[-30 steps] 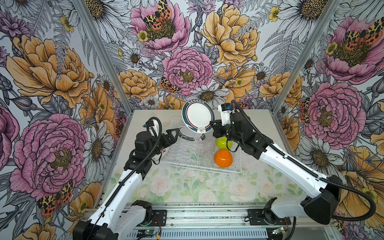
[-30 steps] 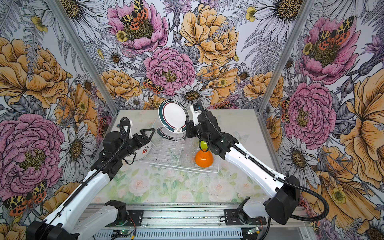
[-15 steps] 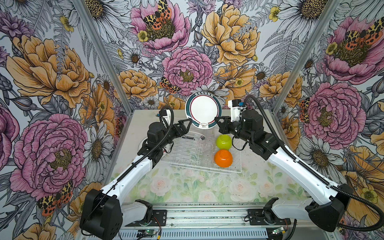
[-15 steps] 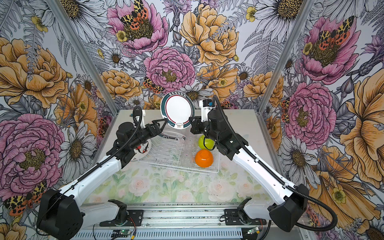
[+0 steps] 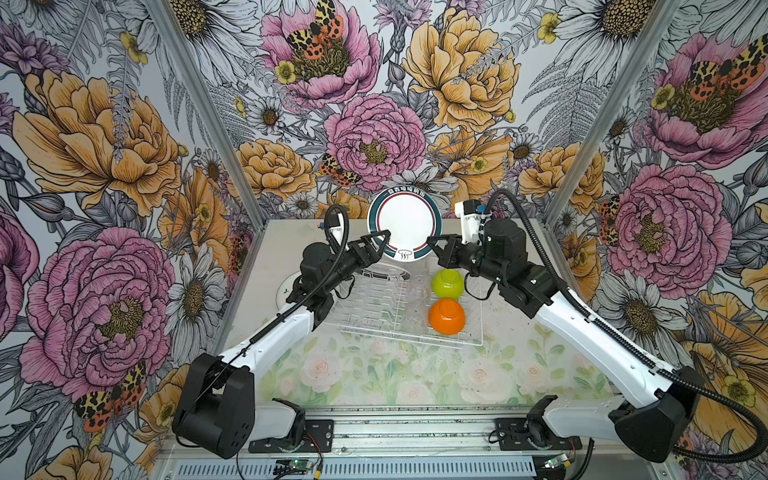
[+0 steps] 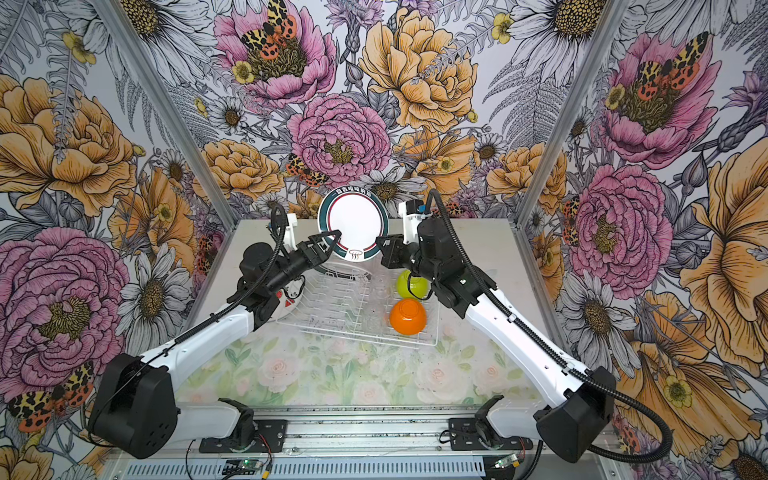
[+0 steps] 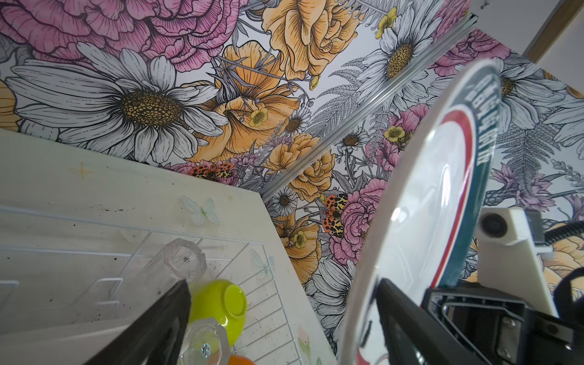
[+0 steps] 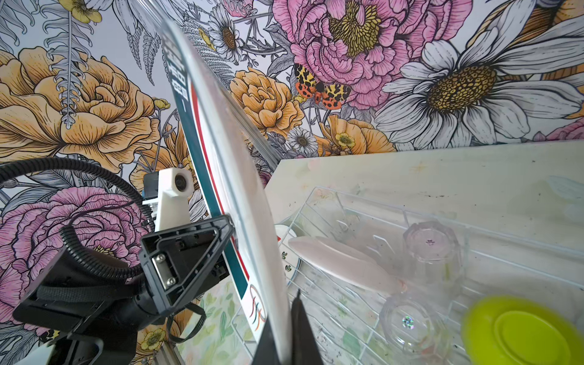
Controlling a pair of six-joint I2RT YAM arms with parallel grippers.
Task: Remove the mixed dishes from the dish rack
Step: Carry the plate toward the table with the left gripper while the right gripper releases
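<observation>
My right gripper is holding the white plate across the rack from the plate with red prints (image 6: 288,303), so my left gripper needs to grab its near rim (image 5: 372,227) and stack it there.
A white plate with a teal-and-red rim (image 5: 404,226) (image 6: 353,224) hangs upright above the back of the dish rack (image 5: 374,307) (image 6: 332,309). My right gripper (image 5: 432,243) (image 8: 284,331) is shut on the plate's lower right rim. My left gripper (image 5: 384,243) (image 7: 282,284) is open, and its fingers straddle the plate's (image 7: 426,205) left rim. In the rack are a lime-green bowl (image 5: 447,283), an orange bowl (image 5: 446,316), both upside down, two clear tumblers (image 8: 433,246) (image 8: 407,322), and another plate (image 5: 384,273) leaning at the back left.
A plate with red prints (image 6: 289,302) lies on the table left of the rack, partly under my left arm. The flowered walls stand close behind the raised plate. The floral table surface (image 5: 395,374) runs in front of the rack.
The right gripper has raised the plate up out of the rack and toward the back. The left arm has swung from the table left of the rack up to the plate's left rim.
</observation>
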